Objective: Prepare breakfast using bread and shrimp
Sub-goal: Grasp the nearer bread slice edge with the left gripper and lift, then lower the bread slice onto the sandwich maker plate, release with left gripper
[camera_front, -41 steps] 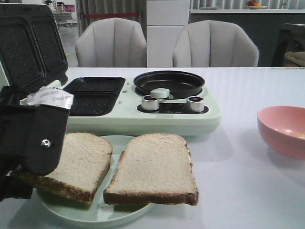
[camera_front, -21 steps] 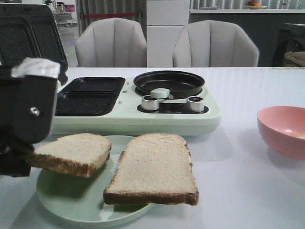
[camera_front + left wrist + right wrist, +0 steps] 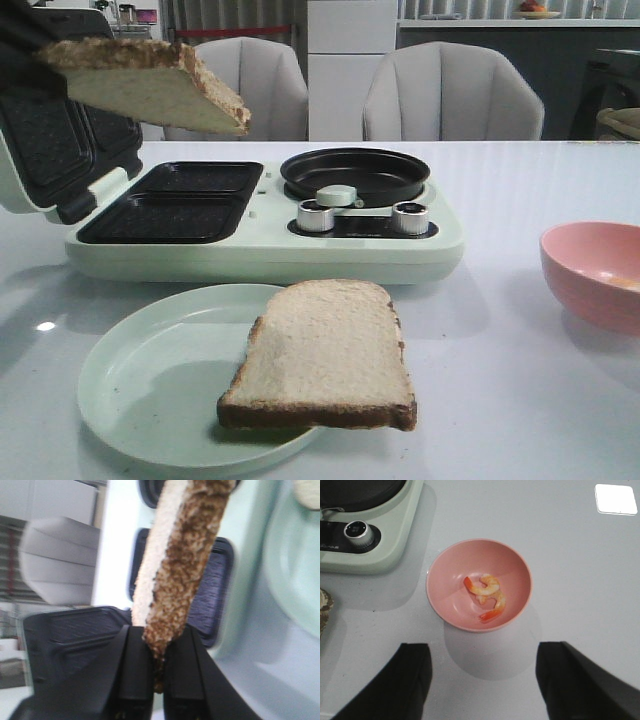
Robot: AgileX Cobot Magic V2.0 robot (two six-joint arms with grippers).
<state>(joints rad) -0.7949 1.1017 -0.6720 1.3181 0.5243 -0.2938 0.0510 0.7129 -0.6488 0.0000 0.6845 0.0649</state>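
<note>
The sandwich maker's far grill well [image 3: 210, 177] is open and my left gripper has the bread slice [image 3: 160, 85] by its crust edge. I should keep going down until the slice lies in the well.
One bread slice [image 3: 150, 85] hangs high at the far left, above the open sandwich maker [image 3: 250, 230], with my left gripper [image 3: 159, 652] shut on its crust edge [image 3: 185, 565]. A second bread slice [image 3: 325, 355] lies on the pale green plate [image 3: 150, 380] at the front. Two curled orange and whitish shrimp [image 3: 487, 597] sit in the pink bowl [image 3: 479, 585], also at the right in the front view [image 3: 598, 272]. My right gripper [image 3: 482, 677] hovers open above the table, just short of the bowl, holding nothing.
The sandwich maker has two dark grill wells [image 3: 180, 205], a raised lid [image 3: 60, 120], a round black pan [image 3: 355, 172] and two knobs [image 3: 410, 217]. Two grey chairs [image 3: 450, 95] stand behind the table. A white square [image 3: 615, 499] shows on the table past the bowl.
My left gripper has lifted one bread slice off the plate, up and toward the sandwich maker's lid. The other slice and the bowl have not moved.
</note>
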